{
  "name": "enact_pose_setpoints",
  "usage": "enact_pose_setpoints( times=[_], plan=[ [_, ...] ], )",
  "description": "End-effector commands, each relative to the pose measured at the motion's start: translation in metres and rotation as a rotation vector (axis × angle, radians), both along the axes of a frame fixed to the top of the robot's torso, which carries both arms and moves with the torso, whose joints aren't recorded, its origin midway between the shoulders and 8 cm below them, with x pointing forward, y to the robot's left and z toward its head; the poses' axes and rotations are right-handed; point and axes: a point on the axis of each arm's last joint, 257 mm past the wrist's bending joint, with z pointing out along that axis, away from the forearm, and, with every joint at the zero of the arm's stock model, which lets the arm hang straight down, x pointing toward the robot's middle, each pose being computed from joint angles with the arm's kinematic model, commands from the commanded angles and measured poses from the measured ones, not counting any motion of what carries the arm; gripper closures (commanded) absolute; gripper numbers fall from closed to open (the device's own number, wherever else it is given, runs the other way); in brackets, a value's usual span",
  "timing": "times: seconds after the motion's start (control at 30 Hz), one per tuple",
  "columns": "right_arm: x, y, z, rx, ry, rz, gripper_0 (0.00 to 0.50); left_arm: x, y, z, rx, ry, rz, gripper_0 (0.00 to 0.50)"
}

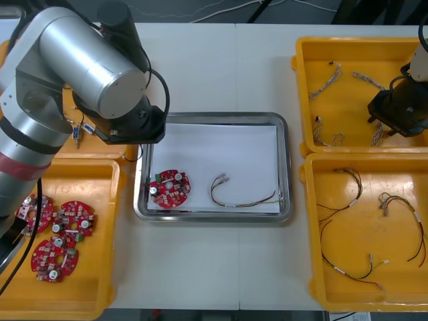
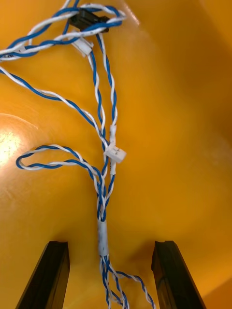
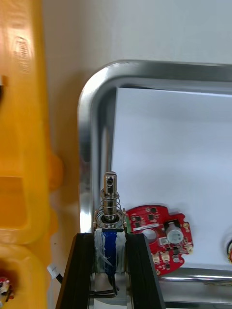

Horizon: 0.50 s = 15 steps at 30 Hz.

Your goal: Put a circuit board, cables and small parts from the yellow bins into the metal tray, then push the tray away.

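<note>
My gripper is about to lift the blue and white cable, which will come up as one bundle with its side loop still curled, because the twisted branches meet in one white sleeve.
My left gripper is shut on a small metal part, a spring-wound pin on a blue body. It hangs over the left rim of the metal tray, near the far left corner. In the tray, on its white inside, lie a round red circuit board and a red and yellow cable. My right gripper stands open low in the far right yellow bin. A twisted blue and white cable runs between its fingers.
The near left yellow bin holds three red circuit boards. The far left bin sits under my left arm. Thin cables lie in the near right bin. More twisted cables lie in the far right bin.
</note>
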Motion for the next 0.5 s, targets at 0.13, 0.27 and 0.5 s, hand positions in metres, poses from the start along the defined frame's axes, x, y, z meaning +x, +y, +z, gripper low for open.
enact_pose_setpoints(
  times=[0.13,0.27,0.5],
  plan=[
    [0.014,0.017,0.018,0.013,-0.032,0.047,0.000,0.015,-0.052,0.000,-0.058,-0.025,-0.037,0.500],
    [0.015,0.016,0.018,0.012,-0.035,0.047,0.000,0.023,-0.060,-0.005,-0.065,-0.035,-0.049,0.500],
    [0.020,0.014,0.021,0.000,-0.057,0.047,0.000,0.035,-0.060,-0.018,-0.041,-0.050,-0.046,0.500]
  ],
)
